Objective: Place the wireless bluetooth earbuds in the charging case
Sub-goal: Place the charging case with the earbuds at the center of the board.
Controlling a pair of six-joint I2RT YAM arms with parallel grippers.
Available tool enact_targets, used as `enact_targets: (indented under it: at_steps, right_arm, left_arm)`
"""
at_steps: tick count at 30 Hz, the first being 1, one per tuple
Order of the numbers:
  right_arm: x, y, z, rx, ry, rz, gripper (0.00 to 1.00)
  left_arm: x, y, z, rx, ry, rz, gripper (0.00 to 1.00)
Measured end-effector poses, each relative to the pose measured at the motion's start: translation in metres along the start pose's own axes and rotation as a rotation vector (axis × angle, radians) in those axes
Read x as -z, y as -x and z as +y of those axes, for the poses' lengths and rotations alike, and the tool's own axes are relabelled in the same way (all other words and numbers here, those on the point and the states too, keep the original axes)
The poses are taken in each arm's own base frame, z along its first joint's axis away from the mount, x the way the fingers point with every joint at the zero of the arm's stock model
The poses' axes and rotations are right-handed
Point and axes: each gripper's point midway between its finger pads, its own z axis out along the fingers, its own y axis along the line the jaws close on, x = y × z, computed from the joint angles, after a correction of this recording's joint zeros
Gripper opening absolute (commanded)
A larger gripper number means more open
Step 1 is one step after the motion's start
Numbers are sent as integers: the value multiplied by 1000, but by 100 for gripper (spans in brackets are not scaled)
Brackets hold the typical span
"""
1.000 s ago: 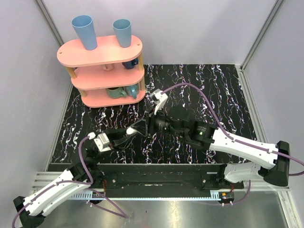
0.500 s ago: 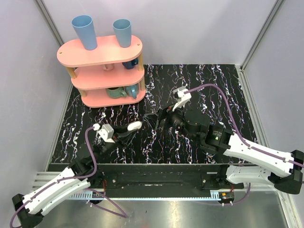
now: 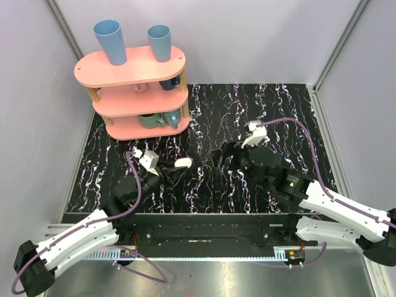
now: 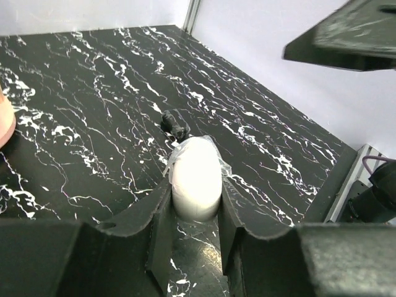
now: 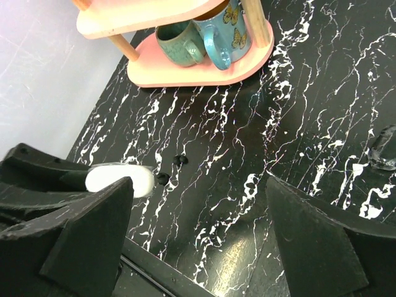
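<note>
Open marble lies ahead of the charging case [image 3: 184,162], so my left gripper should continue toward that clear spot [image 3: 197,154], lower the case until it lies flat and let go.
The charging case [image 4: 195,176] is a white glossy pebble with a scrap of clear film on it. My left gripper [image 4: 195,189] is shut on it well above the table. Two small black rounded pieces [image 4: 175,124] lie on the table just beyond the case, also seen as one dark piece [image 5: 162,179] and another [image 5: 180,159]. They may be the earbuds; no white earbuds show. My right gripper [image 3: 221,158] stands open to the right of the case, with nothing between its fingers [image 5: 93,229].
A pink three-tier shelf [image 3: 133,93] stands at the back left, with two blue cups [image 3: 110,40] on top and mugs [image 5: 185,40] on its lowest tier. A clear plastic scrap [image 5: 383,148] lies to the right. Grey walls close in the black marbled table [image 3: 278,111].
My right gripper has drawn back to the right, away from the case, and opened wide. My left gripper has kept hold of the case and carried it slightly right.
</note>
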Motion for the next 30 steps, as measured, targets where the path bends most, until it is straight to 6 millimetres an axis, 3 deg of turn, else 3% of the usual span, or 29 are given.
enact_targets:
  at_steps: [6,16,30]
  right_arm:
    - [12,8,-7,-27,-3,-32,96]
    - [19,-3,-15,-22,-6,-1,96]
    - [39,0,-26,-19,-8,-8,97]
  left_arm:
    - [-20,-16,18,138,46,66,0]
    - [-65,-60,37,382,131,237,0]
    - [-125,-108,78,654,228,285,3]
